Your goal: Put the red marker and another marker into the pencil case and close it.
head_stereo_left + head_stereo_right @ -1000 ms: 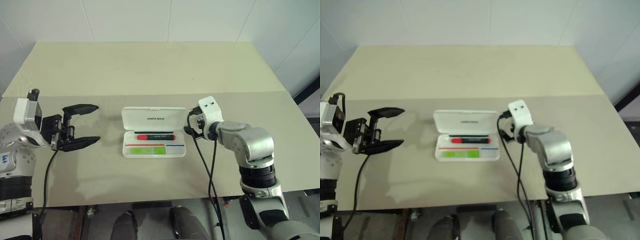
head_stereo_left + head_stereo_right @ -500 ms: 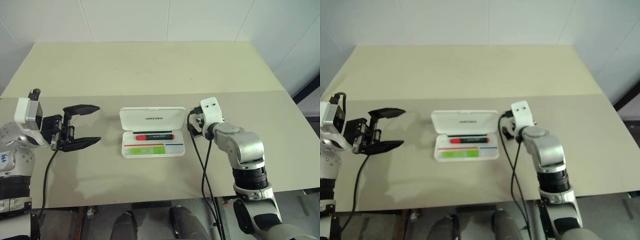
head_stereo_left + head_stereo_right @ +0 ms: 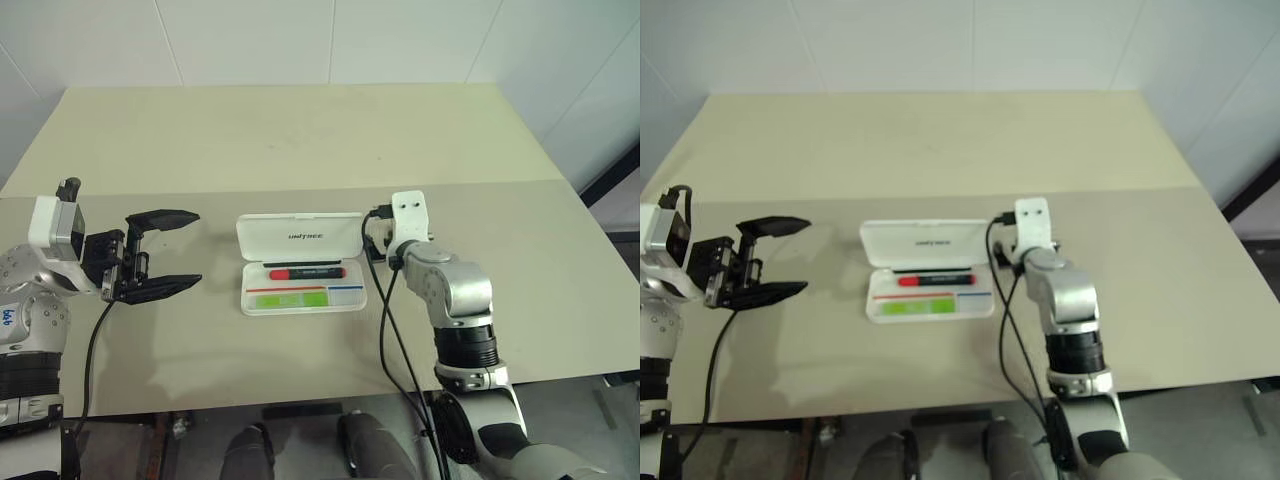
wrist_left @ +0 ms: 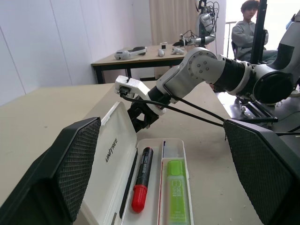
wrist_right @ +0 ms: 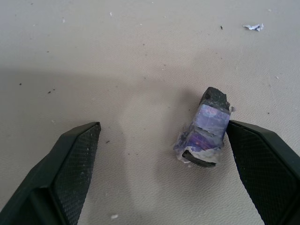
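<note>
The worn black eraser [image 5: 204,128] will come up stiff and in one piece when I lift it, because the torn wrap [image 5: 207,131] fits tightly around a short blocky body.
The pencil case [image 3: 352,299] lies open mid-table, its white lid [image 3: 300,236] tilted up at the back. In its tray lie the red marker [image 3: 306,272] and, nearer me, the lime-green highlighter [image 3: 293,299]. My left gripper [image 3: 165,250] hovers open to the left of the case, pointing at it; its wrist view shows the red marker [image 4: 142,183] and highlighter [image 4: 177,190] between its fingers. My right gripper [image 3: 374,238] sits at the lid's right end, mostly hidden behind its wrist. In its own view the right gripper [image 5: 161,126] is open above the table.
A small worn black eraser lies on the beige table [image 3: 300,140] between the right fingers. The left wrist view shows a seated person [image 4: 246,28] and another table [image 4: 154,51] far behind. The table's front edge runs close to me.
My right arm has swung left and forward, bringing its gripper up to the right end of the case lid. The left gripper has stayed still and open.
</note>
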Robot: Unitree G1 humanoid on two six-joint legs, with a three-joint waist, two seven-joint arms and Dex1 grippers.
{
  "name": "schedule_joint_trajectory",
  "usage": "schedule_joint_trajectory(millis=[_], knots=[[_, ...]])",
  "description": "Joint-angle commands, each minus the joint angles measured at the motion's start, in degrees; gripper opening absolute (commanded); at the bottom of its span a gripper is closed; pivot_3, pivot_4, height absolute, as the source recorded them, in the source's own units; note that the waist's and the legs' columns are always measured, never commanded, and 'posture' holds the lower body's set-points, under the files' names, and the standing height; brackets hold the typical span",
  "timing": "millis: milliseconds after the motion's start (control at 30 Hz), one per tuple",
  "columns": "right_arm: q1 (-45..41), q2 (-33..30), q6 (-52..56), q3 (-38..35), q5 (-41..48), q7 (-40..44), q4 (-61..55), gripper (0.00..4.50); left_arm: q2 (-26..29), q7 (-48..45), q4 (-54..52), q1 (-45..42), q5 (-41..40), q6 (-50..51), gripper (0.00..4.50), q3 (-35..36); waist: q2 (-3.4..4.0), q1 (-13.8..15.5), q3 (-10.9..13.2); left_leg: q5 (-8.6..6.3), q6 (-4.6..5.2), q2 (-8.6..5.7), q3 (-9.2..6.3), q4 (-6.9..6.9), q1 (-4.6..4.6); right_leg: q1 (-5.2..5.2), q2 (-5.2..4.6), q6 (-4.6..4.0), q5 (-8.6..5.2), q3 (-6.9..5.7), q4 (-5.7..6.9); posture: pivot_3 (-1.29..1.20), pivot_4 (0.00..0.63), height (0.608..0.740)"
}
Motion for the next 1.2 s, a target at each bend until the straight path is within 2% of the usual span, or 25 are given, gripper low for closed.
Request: schedule_joint_trajectory(millis=[33, 300, 333, 400, 500, 733, 767, 1033, 1200], knots=[[-0.3, 1.1, -0.7, -1.0, -2.6, -4.7, 2.5, 4.45, 0.2, -5.4, -2.6, 0.7, -0.5, -0.7, 4.50, 2.2, -0.01, -0.2, 0.0, 0.02, 0.00, 0.00, 0.00, 0.00, 0.00, 0.00, 0.00, -0.01, 0.01, 0.00, 0.02, 0.00, 0.150, 0.740], [0.6, 0.8, -1.2, -0.1, -4.5, -7.7, 4.1, 4.45, -0.1, -4.5, -4.2, 2.0, -0.5, -0.8, 4.50, 2.8, -0.12, -0.4, -0.1, 0.18, 0.07, -0.10, -0.19, -0.02, 0.01, 0.08, -0.09, -0.04, 0.12, -0.11, 0.04, 0.00, 0.150, 0.740], [0.6, 0.7, -1.3, -0.3, -4.5, -7.9, 4.5, 4.28, -0.1, -4.5, -4.4, 2.0, -0.5, -0.8, 4.50, 2.8, -0.18, -0.3, -0.1, 0.18, 0.08, -0.12, -0.20, -0.02, 0.01, 0.09, -0.12, -0.04, 0.12, -0.14, 0.04, 0.00, 0.150, 0.740], [0.5, 0.7, -1.8, -0.7, -4.2, -8.0, 4.8, 3.83, -0.3, -4.4, -4.6, 2.2, -0.5, -0.8, 4.50, 3.0, -0.21, -0.1, -0.1, 0.18, 0.09, -0.14, -0.22, -0.02, 0.01, 0.14, -0.15, -0.03, 0.14, -0.16, -0.02, 0.00, 0.150, 0.740], [0.2, 0.7, -2.3, -1.2, -4.0, -8.2, 5.3, 2.89, -0.4, -4.3, -4.8, 2.3, -0.5, -0.7, 4.50, 3.2, -0.22, 0.5, -0.1, 0.20, 0.14, -0.24, -0.23, -0.06, 0.01, 0.15, -0.28, -0.03, 0.14, -0.21, -0.07, 0.00, 0.150, 0.740], [-0.7, -0.8, -3.7, -2.7, -3.8, -9.0, 7.2, 0.49, -0.7, -4.3, -4.8, 2.4, -0.4, -1.0, 4.50, 3.4, -0.32, 1.0, -0.2, 0.25, 0.28, -0.46, -0.23, -0.28, -0.01, 0.21, -0.55, 0.03, 0.18, -0.31, -0.37, 0.00, 0.150, 0.740], [-0.8, -1.0, -4.0, -2.8, -3.8, -9.2, 7.4, 0.38, -0.7, -4.3, -4.7, 2.4, -0.4, -1.0, 4.50, 3.4, -0.34, 1.0, -0.2, 0.25, 0.29, -0.48, -0.23, -0.32, -0.01, 0.22, -0.56, 0.04, 0.18, -0.31, -0.41, 0.00, 0.150, 0.740], [-2.3, -6.7, -7.4, -2.9, -3.9, -8.0, 9.7, 0.38, -1.1, -4.6, -3.6, 1.7, 0.1, -1.8, 4.50, 3.3, -0.36, 2.2, -0.2, 0.25, 0.32, -0.53, -0.22, -0.43, -0.03, 0.20, -0.60, 0.03, 0.18, -0.31, -0.54, 0.00, 0.150, 0.740], [-0.9, -7.7, -6.9, -3.0, -3.3, -7.1, 7.9, 0.38, -1.2, -4.8, -2.8, 1.1, 0.3, -2.1, 4.50, 3.2, -0.35, 2.2, -0.2, 0.26, 0.29, -0.51, -0.16, -0.73, -0.05, 0.08, -0.58, 0.01, 0.15, -0.29, -0.62, 0.00, 0.150, 0.740]])
